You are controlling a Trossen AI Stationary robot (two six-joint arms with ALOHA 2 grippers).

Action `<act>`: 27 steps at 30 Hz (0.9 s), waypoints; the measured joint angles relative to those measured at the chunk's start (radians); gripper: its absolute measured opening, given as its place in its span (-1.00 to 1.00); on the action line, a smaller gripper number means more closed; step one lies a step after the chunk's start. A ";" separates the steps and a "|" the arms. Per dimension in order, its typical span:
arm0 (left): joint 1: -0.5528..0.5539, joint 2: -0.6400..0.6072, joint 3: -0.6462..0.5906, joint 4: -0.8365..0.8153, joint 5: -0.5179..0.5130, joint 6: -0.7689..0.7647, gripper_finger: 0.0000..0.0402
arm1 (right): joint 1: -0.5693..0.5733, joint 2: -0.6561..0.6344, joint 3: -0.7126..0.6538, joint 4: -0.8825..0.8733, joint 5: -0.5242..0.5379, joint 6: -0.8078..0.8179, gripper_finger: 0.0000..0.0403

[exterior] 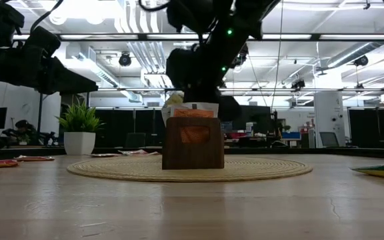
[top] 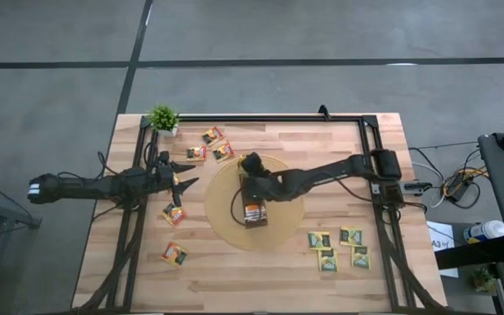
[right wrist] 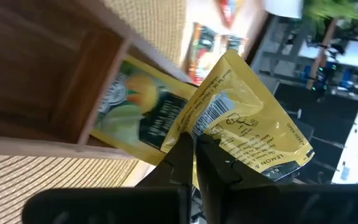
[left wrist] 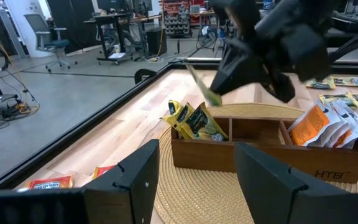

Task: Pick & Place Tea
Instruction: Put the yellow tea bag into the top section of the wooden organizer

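The yellow sachet (right wrist: 244, 115) sticks out at a slant past the box's end compartment, so the robot's right gripper should lay it on the sachets there (right wrist: 143, 106) and then grip it from another angle.
A long brown box (top: 254, 213) lies on the round woven disc (top: 221, 206). In the left wrist view its end compartment holds green-and-yellow tea sachets (left wrist: 194, 121), another holds orange ones (left wrist: 322, 124). My right gripper (right wrist: 194, 146) hovers over the box's far end (top: 249, 164), shut on a yellow sachet (right wrist: 247, 124). My left gripper (left wrist: 194, 180) waits open at the table's left (top: 186, 184), holding nothing. Loose orange sachets (top: 213, 136) lie flat on the table's left, green-and-yellow ones (top: 339, 247) on its near right. My right gripper pinches the yellow sachet near one edge (right wrist: 199, 132) between its two fingers. The fingers slant down from the table's right. The sachet sticks out past the fingertips, tilted, and slants down (left wrist: 202, 87) toward the box's end compartment; whether its low end touches the sachets there, I cannot tell.
A small potted plant (top: 163, 118) stands at the table's far left corner. Black frame rails (top: 261, 117) run along the table's far, left and right sides. Bare wood lies along the near edge (top: 252, 280).
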 joint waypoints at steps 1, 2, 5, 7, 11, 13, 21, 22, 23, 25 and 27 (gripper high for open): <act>0.000 0.000 0.000 0.000 0.000 0.000 0.01 | -0.003 0.012 0.015 -0.018 -0.001 -0.005 -0.95; 0.000 -0.001 0.000 0.000 0.000 0.000 0.01 | -0.005 0.023 0.031 -0.032 -0.002 -0.003 -0.95; 0.000 -0.001 0.000 0.000 0.000 0.000 0.01 | -0.017 0.044 0.069 -0.091 -0.002 0.006 -0.95; 0.001 -0.001 0.000 0.000 0.000 0.000 0.01 | -0.022 0.055 0.081 -0.117 -0.001 0.005 -0.95; 0.000 -0.001 0.000 0.000 0.000 0.000 0.01 | -0.023 0.055 0.079 -0.127 -0.008 0.003 -0.95; 0.001 -0.001 0.000 0.000 0.000 0.000 0.01 | -0.022 0.055 0.077 -0.139 -0.009 0.002 -0.95; 0.000 -0.001 0.000 0.000 0.000 0.000 0.01 | -0.024 0.055 0.072 -0.153 -0.059 0.002 -0.95; 0.000 -0.001 0.000 0.000 0.000 0.000 0.01 | -0.025 0.055 0.072 -0.153 -0.060 0.002 -0.95; 0.000 -0.001 0.000 0.000 0.000 0.000 0.01 | -0.026 0.055 0.072 -0.152 -0.060 0.005 -0.95; 0.000 -0.001 0.000 0.000 0.000 0.000 0.01 | -0.030 0.055 0.071 -0.152 -0.060 0.006 -0.95; 0.000 -0.001 0.000 0.000 0.000 0.000 0.01 | -0.033 0.055 0.071 -0.152 -0.060 0.006 -0.95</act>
